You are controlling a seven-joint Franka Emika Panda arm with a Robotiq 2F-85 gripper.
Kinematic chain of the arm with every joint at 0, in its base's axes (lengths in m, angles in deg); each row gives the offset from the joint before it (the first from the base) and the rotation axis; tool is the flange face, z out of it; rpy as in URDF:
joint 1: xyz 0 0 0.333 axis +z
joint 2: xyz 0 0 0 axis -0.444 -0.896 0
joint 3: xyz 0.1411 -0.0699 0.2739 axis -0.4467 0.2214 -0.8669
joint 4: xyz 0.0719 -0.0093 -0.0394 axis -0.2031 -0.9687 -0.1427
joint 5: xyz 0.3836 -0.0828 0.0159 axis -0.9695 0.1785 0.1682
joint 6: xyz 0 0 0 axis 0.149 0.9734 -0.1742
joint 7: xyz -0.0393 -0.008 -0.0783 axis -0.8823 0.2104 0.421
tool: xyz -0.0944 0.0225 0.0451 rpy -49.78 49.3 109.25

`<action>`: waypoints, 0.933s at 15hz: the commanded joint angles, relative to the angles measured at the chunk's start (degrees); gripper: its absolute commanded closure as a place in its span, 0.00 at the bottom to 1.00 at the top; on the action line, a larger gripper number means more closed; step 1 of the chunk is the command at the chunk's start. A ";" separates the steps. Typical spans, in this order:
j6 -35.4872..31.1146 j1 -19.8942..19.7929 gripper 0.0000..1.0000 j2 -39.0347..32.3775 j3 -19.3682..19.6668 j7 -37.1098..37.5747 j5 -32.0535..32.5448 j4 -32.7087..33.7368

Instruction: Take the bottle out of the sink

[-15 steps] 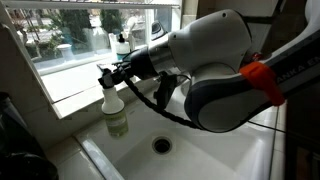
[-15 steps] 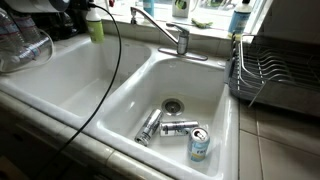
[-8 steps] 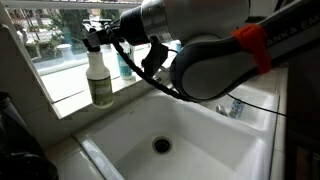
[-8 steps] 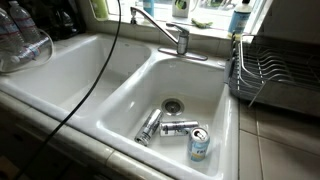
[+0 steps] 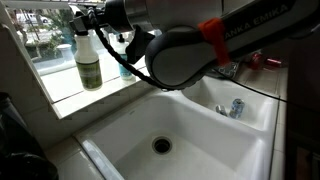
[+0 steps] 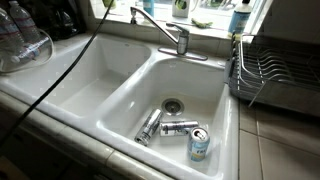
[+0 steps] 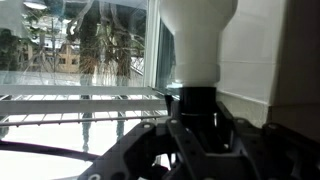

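Note:
The spray bottle [image 5: 88, 68] is hanging upright above a clear part of the window ledge [image 5: 103, 94], so the robot's gripper goes on bringing it down until the bottle's base rests there before it lets go.
The pale yellow-green spray bottle [image 5: 89, 66] hangs upright in the air in front of the window, above the window ledge at the far side of the sink [image 5: 205, 125]. My gripper [image 5: 92, 20] is shut on its black sprayer top. In the wrist view the bottle's pale body [image 7: 200, 35] and black neck fill the middle, with my gripper's [image 7: 198, 128] fingers closed around the neck. The sink with its round dark drain [image 5: 162, 145] holds nothing. In an exterior view the sink [image 6: 75, 70] is the left basin; the bottle's lower end shows at the top edge of that frame.
The smaller basin [image 6: 215, 85] holds three cans [image 6: 178, 127] near its drain. A chrome faucet [image 6: 170, 32] stands behind it. A dish rack [image 6: 275, 70] is at the right, a clear plastic bottle [image 6: 22, 45] on the counter. A black cable [image 6: 70, 85] crosses the sink.
The bottle, held by my gripper, has risen from lower down near the window ledge to hanging above the ledge.

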 commanded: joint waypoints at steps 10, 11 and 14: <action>7.46 1.64 0.89 -11.11 5.50 -1.65 -0.66 14.69; 8.18 1.71 0.89 -11.45 5.75 -1.43 -0.72 15.23; 10.34 1.71 0.89 -12.00 6.06 -0.66 -1.04 15.90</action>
